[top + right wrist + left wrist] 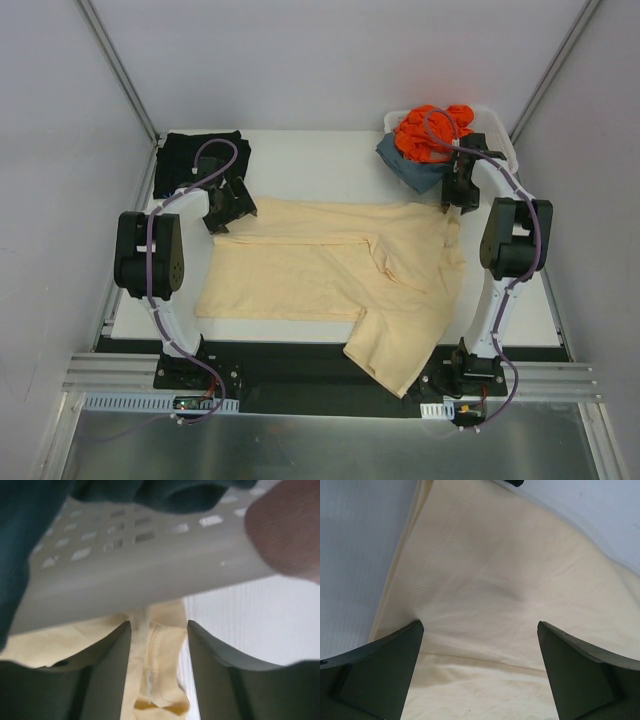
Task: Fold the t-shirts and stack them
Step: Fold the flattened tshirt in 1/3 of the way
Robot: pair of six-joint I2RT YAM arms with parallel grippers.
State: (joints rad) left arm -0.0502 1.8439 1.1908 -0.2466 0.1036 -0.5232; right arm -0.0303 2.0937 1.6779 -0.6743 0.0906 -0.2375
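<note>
Next, I grab the t-shirt's near corner (202,314) with my left gripper and the t-shirt's hanging part with my right gripper, because one part of the cream t-shirt (400,378) hangs over the table's near edge.
The pale cream-yellow t-shirt (330,270) lies spread across the table, its far edge folded over and one part hanging over the near edge. The black t-shirt (200,160) lies folded at the far left corner. My left gripper (228,212) is at the cream shirt's far left corner; in the left wrist view it (480,630) is wide open just above the cream cloth (490,570), holding nothing. My right gripper (457,198) is at the shirt's far right corner; in the right wrist view it (159,625) is partly open with a bunched hem (160,655) between its fingers, a gap showing beside the right finger.
The white slotted basket (503,143) stands at the far right, holding orange cloth (430,130) and blue-grey cloth (415,172). Its wall (150,570) is right in front of my right gripper. White walls enclose the table on three sides.
</note>
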